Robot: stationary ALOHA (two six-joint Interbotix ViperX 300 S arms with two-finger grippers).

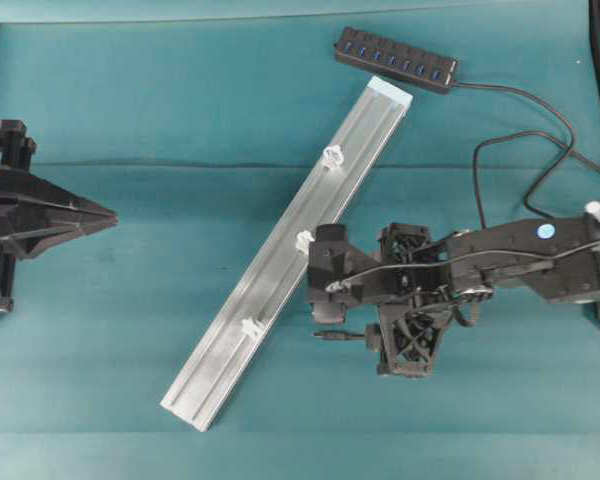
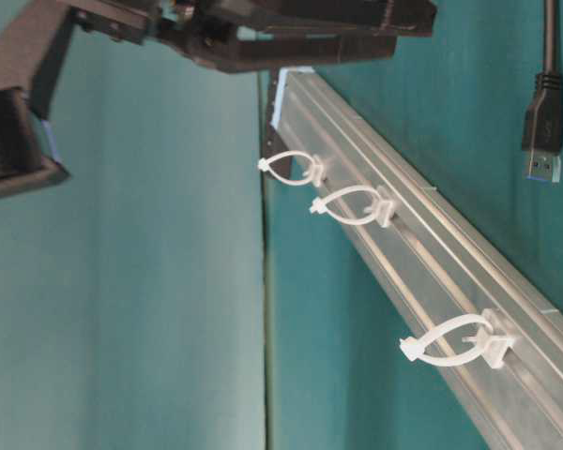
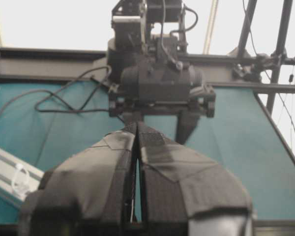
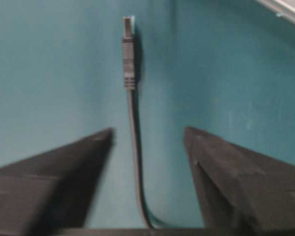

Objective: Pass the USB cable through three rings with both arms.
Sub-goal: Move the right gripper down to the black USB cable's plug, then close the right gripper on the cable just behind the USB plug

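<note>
My right gripper keeps going down and closes on the cord [image 2: 551, 58] just behind the plug, because the cord runs straight [image 4: 136, 142] between its open fingers with the plug ahead.
The USB cable's plug [image 1: 330, 337] lies flat on the teal cloth, right of the silvery rail [image 1: 220, 370] and apart from it. Three white rings [image 1: 332, 155] [image 1: 304, 240] [image 1: 251, 326] stand along the rail. My right gripper [image 1: 382, 298] hangs over the cord, open. In the right wrist view the cord [image 4: 132, 123] runs between the spread fingers without touching them, and the plug [image 4: 128, 54] lies beyond the right gripper [image 4: 147, 130]. My left gripper [image 1: 108, 215] is shut and empty at the far left, its tips [image 3: 136, 125] pointing at the right arm.
The black multi-port hub [image 1: 395, 60] sits at the back, by the rail's far end. Its cord [image 1: 540, 105] loops over the cloth at the right. The table-level view shows the rings [image 2: 352, 204] standing off the rail [image 2: 432, 244] and the plug [image 2: 541, 131].
</note>
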